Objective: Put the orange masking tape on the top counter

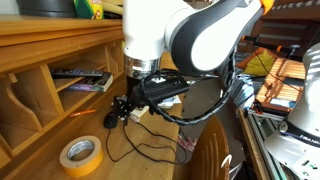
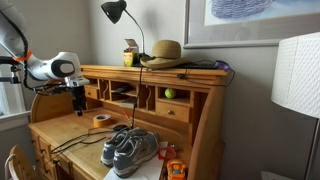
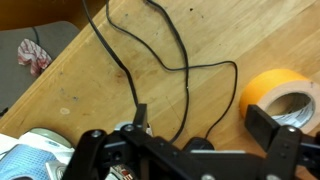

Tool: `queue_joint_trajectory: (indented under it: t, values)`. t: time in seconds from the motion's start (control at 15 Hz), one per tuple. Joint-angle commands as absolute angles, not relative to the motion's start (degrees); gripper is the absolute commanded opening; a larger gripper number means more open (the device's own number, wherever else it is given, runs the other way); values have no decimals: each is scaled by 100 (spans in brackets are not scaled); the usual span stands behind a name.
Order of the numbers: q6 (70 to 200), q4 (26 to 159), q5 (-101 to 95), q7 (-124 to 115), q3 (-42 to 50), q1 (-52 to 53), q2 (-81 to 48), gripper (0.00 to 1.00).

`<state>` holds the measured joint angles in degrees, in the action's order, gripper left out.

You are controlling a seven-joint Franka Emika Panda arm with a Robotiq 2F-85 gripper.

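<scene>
I should keep moving my gripper toward the orange masking tape until the fingers straddle the ring's wall [image 1: 97, 153], because the tape lies flat and its core [image 1: 81, 152] is open for a finger.
The orange masking tape [image 1: 80, 155] lies flat on the lower desk surface, a yellow-orange ring with a pale core. It also shows in an exterior view [image 2: 101, 120] and at the right edge of the wrist view [image 3: 285, 93]. My gripper [image 1: 123, 107] hangs over the desk in front of the cubbyholes, open and empty, and also shows in an exterior view [image 2: 78, 104]. In the wrist view the gripper [image 3: 203, 122] has its right finger just beside the tape, with a small black mouse [image 3: 194, 142] below it. The top counter [image 2: 150, 70] of the hutch is above, also seen in an exterior view [image 1: 40, 28].
Black cables [image 3: 150, 50] snake over the desk. A pair of grey sneakers [image 2: 130, 150] sits near the desk's front. A straw hat [image 2: 163, 52] and a black lamp [image 2: 115, 12] stand on the hutch top. A white lampshade [image 2: 297, 80] is at the right.
</scene>
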<state>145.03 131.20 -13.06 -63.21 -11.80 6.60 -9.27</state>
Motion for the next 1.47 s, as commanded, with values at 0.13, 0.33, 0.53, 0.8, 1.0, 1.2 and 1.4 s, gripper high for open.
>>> queue_joint_trajectory:
  t: [0.13,0.33,0.53,0.8,1.0,1.2,1.4]
  values:
    - [14502,12959,-1235,-6330,-895,925,-1074,100]
    - [14502,12936,-1237,-6348,-901,948,-1072,100]
    - [15268,12682,-901,-7095,-692,1030,-1613,100]
    - [16236,12226,-770,-7778,-221,1359,-2429,100]
    - [16531,11714,-790,-8240,318,1879,-3028,100]
    - [16339,11246,-743,-8388,562,2302,-3411,100]
    - [16322,10926,-726,-8435,676,2591,-3668,100]
